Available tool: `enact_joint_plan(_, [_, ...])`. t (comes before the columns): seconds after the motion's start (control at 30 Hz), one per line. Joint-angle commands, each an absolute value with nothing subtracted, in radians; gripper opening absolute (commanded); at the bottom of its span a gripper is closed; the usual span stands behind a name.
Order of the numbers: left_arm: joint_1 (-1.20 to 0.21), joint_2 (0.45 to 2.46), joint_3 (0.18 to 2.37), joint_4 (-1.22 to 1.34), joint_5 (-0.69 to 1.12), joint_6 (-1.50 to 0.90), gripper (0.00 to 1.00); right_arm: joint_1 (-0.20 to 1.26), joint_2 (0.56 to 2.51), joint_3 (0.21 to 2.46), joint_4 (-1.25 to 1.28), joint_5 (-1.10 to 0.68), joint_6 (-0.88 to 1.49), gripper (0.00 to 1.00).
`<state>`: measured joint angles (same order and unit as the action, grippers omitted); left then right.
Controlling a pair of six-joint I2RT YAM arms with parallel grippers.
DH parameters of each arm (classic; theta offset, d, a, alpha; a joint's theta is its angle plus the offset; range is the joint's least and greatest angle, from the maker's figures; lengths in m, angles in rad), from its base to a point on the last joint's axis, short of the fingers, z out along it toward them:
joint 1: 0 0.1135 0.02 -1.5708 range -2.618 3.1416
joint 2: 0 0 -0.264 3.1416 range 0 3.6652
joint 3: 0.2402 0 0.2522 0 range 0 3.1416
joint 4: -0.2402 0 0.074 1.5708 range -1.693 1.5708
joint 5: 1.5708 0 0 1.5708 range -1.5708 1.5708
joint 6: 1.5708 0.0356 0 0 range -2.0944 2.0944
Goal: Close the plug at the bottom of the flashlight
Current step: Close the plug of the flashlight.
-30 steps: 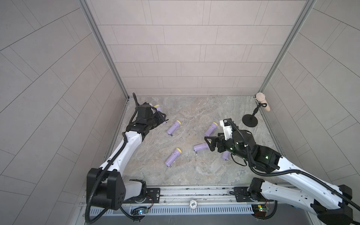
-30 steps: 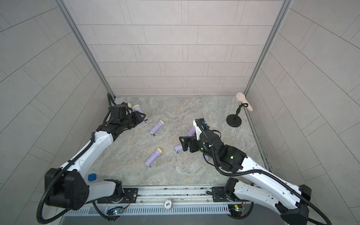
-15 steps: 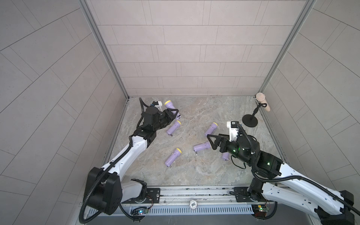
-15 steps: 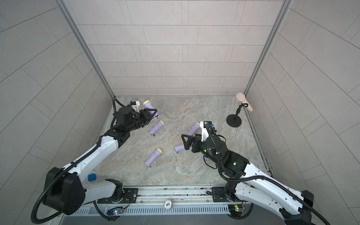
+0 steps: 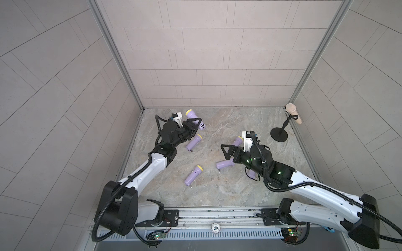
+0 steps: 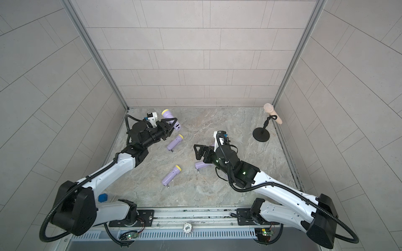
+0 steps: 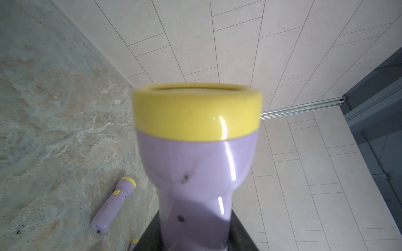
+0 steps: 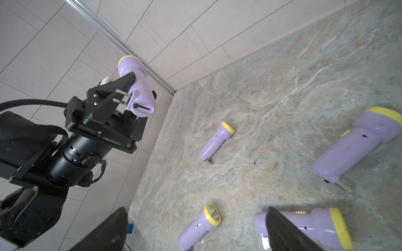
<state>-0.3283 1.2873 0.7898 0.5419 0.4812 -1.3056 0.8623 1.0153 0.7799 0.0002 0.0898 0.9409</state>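
Observation:
The flashlight's folded-out plug [image 8: 121, 96] is well away from my right gripper. Next, my left gripper brings the flashlight's bottom end [image 5: 202, 125] to my right gripper's fingers first.
My left gripper [image 5: 194, 124] [image 6: 171, 125] is shut on a purple flashlight [image 5: 192, 117] [image 6: 168, 117] with a yellow head, held off the table at the back left. In the left wrist view the flashlight [image 7: 200, 169] fills the middle, head towards the camera. The right wrist view shows its bottom end [image 8: 141, 104] facing this way, with the plug [image 8: 120, 97], two metal prongs, folded out sideways beside a left finger. My right gripper [image 5: 226, 150] [image 6: 199, 151] [image 8: 195, 232] is open and empty above the table's middle, pointing towards the held flashlight and well apart from it.
Several more purple flashlights lie on the stone table, among them a back one [image 5: 193, 141], a front one [image 5: 193, 175] and one under the right arm [image 5: 225, 164]. A microphone on a black stand [image 5: 279, 134] is at the back right. Tiled walls enclose three sides.
The left arm has lifted the flashlight from the back left edge and carried it right, turning its bottom end outward. The right arm has moved left, towards the held flashlight; its gripper stays open.

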Motion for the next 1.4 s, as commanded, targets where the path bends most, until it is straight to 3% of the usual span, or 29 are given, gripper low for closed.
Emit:
enact_joint_plan(0.0, [-0.333, 1.302, 0.764, 0.733, 0.503, -1.402, 0.00, 0.829, 1.041, 0.821, 0.068, 0.054, 1.017, 1.00])
enact_joint_plan(0.3, [-0.337, 1.412, 0.722, 0.997, 0.511, -1.588, 0.00, 0.713, 1.097, 0.695, 0.407, -0.123, 1.196, 1.00])
enact_joint_plan(0.8, [-0.403, 1.421, 0.691, 0.988, 0.486, -1.583, 0.00, 0.712, 1.305, 0.762, 0.625, -0.250, 1.288, 1.00])
enact_joint_plan(1.37, [-0.429, 1.423, 0.663, 1.012, 0.468, -1.611, 0.00, 0.713, 1.423, 0.773, 0.804, -0.262, 1.314, 0.85])
